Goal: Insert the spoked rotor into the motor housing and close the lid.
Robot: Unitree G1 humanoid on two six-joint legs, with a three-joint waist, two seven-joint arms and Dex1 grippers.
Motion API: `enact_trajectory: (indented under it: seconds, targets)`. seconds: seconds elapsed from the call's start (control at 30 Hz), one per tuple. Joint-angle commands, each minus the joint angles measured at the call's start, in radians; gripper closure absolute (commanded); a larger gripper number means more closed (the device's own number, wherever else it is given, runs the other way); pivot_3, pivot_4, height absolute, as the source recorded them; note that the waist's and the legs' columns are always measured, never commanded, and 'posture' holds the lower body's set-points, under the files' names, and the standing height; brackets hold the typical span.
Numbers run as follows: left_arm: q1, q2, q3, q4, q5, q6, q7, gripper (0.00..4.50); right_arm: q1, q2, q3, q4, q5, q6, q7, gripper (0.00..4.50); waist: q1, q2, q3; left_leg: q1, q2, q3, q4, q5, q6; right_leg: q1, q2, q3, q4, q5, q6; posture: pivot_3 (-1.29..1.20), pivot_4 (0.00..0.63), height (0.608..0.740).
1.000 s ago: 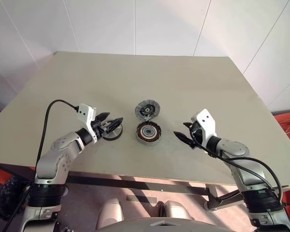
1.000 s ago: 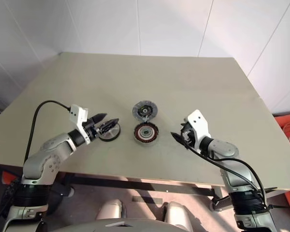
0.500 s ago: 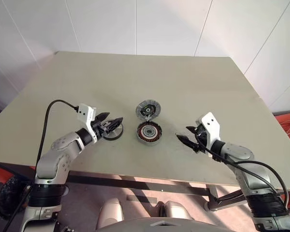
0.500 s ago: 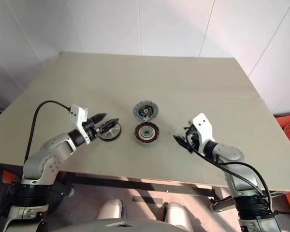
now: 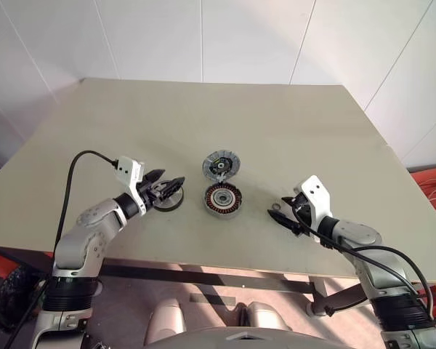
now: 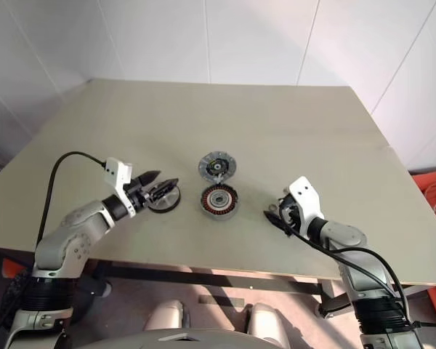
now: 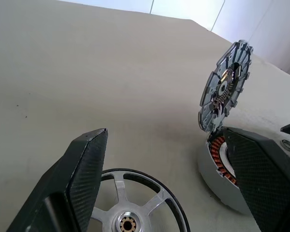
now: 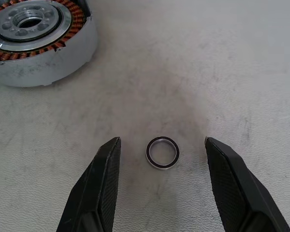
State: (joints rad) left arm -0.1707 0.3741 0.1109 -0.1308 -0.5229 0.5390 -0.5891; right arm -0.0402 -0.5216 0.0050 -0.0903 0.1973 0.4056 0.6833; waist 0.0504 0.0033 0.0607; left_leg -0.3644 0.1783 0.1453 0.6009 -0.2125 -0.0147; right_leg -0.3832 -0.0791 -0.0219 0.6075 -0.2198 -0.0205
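The motor housing's round centre hole [image 5: 223, 197] looks roughly the same width as the small metal ring [image 5: 276, 206], so I expect the ring to settle inside when I press down.
The spoked rotor [image 5: 171, 200], black-rimmed with silver spokes, lies flat on the table. My left gripper [image 5: 170, 182] hovers just over it, open, with the wheel [image 7: 135, 212] below the gap between its fingers and not gripped. Right of the rotor sits the motor housing [image 5: 223, 200], its copper winding showing. The ribbed lid [image 5: 221, 164] stands tilted up from the housing's far edge. My right gripper [image 8: 162, 140] is open, low over the table to the right of the housing [image 8: 38, 38], empty.
A small metal ring [image 8: 162, 153] lies on the table between the right gripper's fingers [image 8: 99, 188]. The beige table [image 5: 203, 109] stretches far behind the parts. Its near edge runs just below both arms.
My right gripper has dropped and drawn back toward the table's near edge, ending low over the small ring. The left gripper, rotor, housing and lid have not moved.
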Motion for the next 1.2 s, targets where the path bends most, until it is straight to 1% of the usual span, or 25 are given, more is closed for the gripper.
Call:
enact_trajectory:
  seconds: [0.03, 0.13, 0.2, 0.3, 0.37, 0.43, 0.73, 0.87, 1.0, 1.2]
  targets:
    - [0.006, 0.005, 0.008, -0.005, 0.008, -0.036, -0.015, 0.41, -0.009, 0.000, -0.006, -0.002, 0.004, -0.022, 0.001, 1.39, 0.000, 0.000, 0.000, 0.000, 0.000, 0.000, 0.000, 0.000, 0.000, 0.000, 0.000, 0.000, 0.000, 0.000, 0.000, 0.00, 0.000, 0.740]
    - [0.005, 0.006, 0.008, -0.004, 0.009, -0.039, -0.016, 0.41, -0.006, 0.001, -0.008, 0.001, 0.006, -0.019, 0.001, 1.39, 0.000, 0.000, 0.000, 0.000, 0.000, 0.000, 0.000, 0.000, 0.000, 0.000, 0.000, 0.000, 0.000, 0.000, 0.000, 0.00, 0.000, 0.740]
    - [0.004, 0.007, 0.008, -0.005, 0.009, -0.038, -0.016, 0.38, -0.003, 0.002, -0.009, 0.005, 0.007, -0.017, -0.001, 1.78, 0.000, 0.000, 0.000, 0.000, 0.000, 0.000, 0.000, 0.000, 0.000, 0.000, 0.000, 0.000, 0.000, 0.000, 0.000, 0.00, 0.000, 0.740]
    - [-0.002, 0.008, 0.006, -0.010, 0.009, -0.033, -0.012, 0.38, 0.001, 0.003, -0.010, 0.006, 0.008, -0.017, 0.000, 2.63, 0.000, 0.000, 0.000, 0.000, 0.000, 0.000, 0.000, 0.000, 0.000, 0.000, 0.000, 0.000, 0.000, 0.000, 0.000, 0.00, 0.000, 0.740]
    - [-0.008, 0.009, 0.006, -0.013, 0.008, -0.028, -0.009, 0.38, 0.001, 0.004, -0.010, 0.008, 0.008, -0.017, -0.001, 3.39, 0.000, 0.000, 0.000, 0.000, 0.000, 0.000, 0.000, 0.000, 0.000, 0.000, 0.000, 0.000, 0.000, 0.000, 0.000, 0.00, 0.000, 0.740]
    - [-0.014, 0.010, 0.007, -0.015, 0.007, -0.022, -0.005, 0.38, -0.001, 0.004, -0.009, 0.010, 0.006, -0.019, -0.003, 3.95, 0.000, 0.000, 0.000, 0.000, 0.000, 0.000, 0.000, 0.000, 0.000, 0.000, 0.000, 0.000, 0.000, 0.000, 0.000, 0.00, 0.000, 0.740]
    - [-0.022, 0.009, 0.007, -0.032, 0.001, -0.005, 0.003, 0.38, -0.024, 0.006, -0.011, 0.004, 0.004, -0.024, -0.010, 3.94, 0.000, 0.000, 0.000, 0.000, 0.000, 0.000, 0.000, 0.000, 0.000, 0.000, 0.000, 0.000, 0.000, 0.000, 0.000, 0.00, 0.000, 0.740]
    - [-0.024, 0.009, 0.006, -0.044, -0.001, 0.007, 0.011, 0.38, -0.110, 0.045, -0.022, -0.092, 0.067, 0.061, -0.029, 3.94, -0.007, 0.000, 0.000, 0.000, 0.000, 0.000, 0.000, 0.000, 0.000, 0.000, 0.000, 0.000, 0.001, 0.000, 0.000, 0.00, 0.000, 0.740]
    - [-0.029, 0.008, 0.004, -0.043, 0.002, 0.009, 0.014, 0.38, -0.167, 0.092, 0.049, -0.103, 0.040, 0.094, -0.050, 3.94, -0.005, 0.000, 0.000, 0.001, 0.002, 0.000, 0.000, 0.001, -0.001, 0.000, 0.001, 0.000, 0.001, 0.000, 0.000, 0.00, 0.000, 0.740]
    - [-0.043, 0.005, 0.021, -0.045, -0.010, 0.038, 0.048, 0.38, -0.240, 0.150, 0.123, -0.044, -0.008, 0.114, -0.091, 3.94, 0.002, 0.000, 0.000, -0.002, 0.001, 0.000, 0.000, 0.002, -0.004, -0.002, 0.001, 0.000, 0.000, 0.000, -0.001, 0.00, 0.000, 0.740]
